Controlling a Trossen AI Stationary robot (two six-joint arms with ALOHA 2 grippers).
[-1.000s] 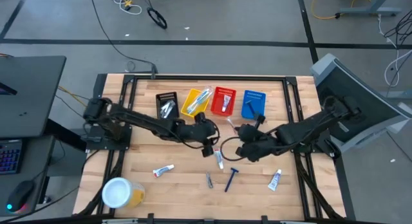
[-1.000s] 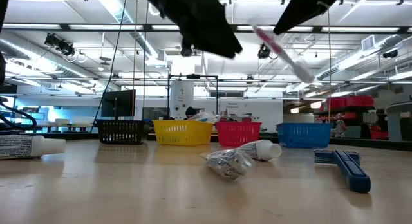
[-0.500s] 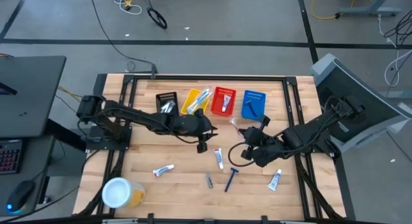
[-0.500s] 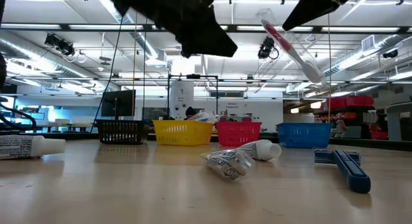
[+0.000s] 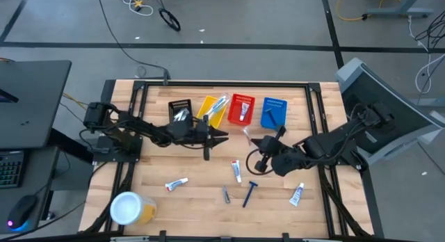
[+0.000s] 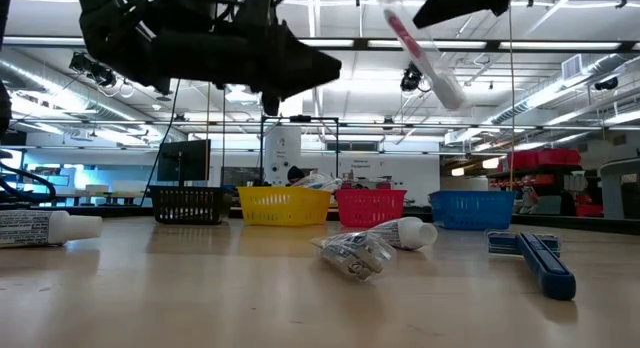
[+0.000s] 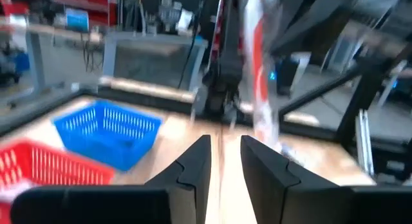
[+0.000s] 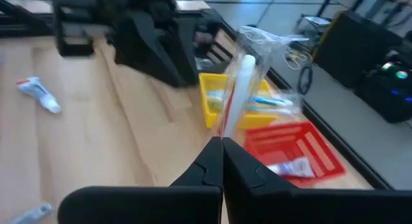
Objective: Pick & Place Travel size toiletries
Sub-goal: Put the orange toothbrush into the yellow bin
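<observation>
My right gripper is holding the toothbrush (image 6: 424, 49), and the yellow basket (image 5: 211, 112) is closer to my left gripper. Next, my left gripper opens and takes the toothbrush from my right gripper first.
My right gripper (image 5: 256, 146) is above the middle of the table, shut on a white toothbrush with a red stripe in a clear wrapper (image 8: 237, 95), which shows high over the table (image 6: 422, 53) in the low view. My left gripper (image 5: 221, 137) hovers to its left, empty, with a narrow gap between its fingers (image 7: 222, 163). Flat on the table lie a white tube (image 5: 236, 171), a second tube (image 5: 176, 184), a third tube (image 5: 297, 194), a silvery packet (image 5: 226, 194) and a blue razor (image 5: 249, 193). My right gripper pinches one end of the wrapped toothbrush (image 8: 223, 135) between its two fingertips. The brush sticks out past the fingers toward the baskets. It is lifted clear of the table and tilted (image 6: 440, 83).
A black basket (image 5: 181, 111), a yellow basket (image 5: 211, 110), a red basket (image 5: 241, 108) and a blue basket (image 5: 274, 111) stand in a row along the far side, some with items in them. A white-lidded yellow tub (image 5: 128, 208) is at the near left corner.
My right gripper has carried the toothbrush higher and a little toward the table's left. My left gripper has drawn back toward the left and far side and tipped from pointing down to about level.
</observation>
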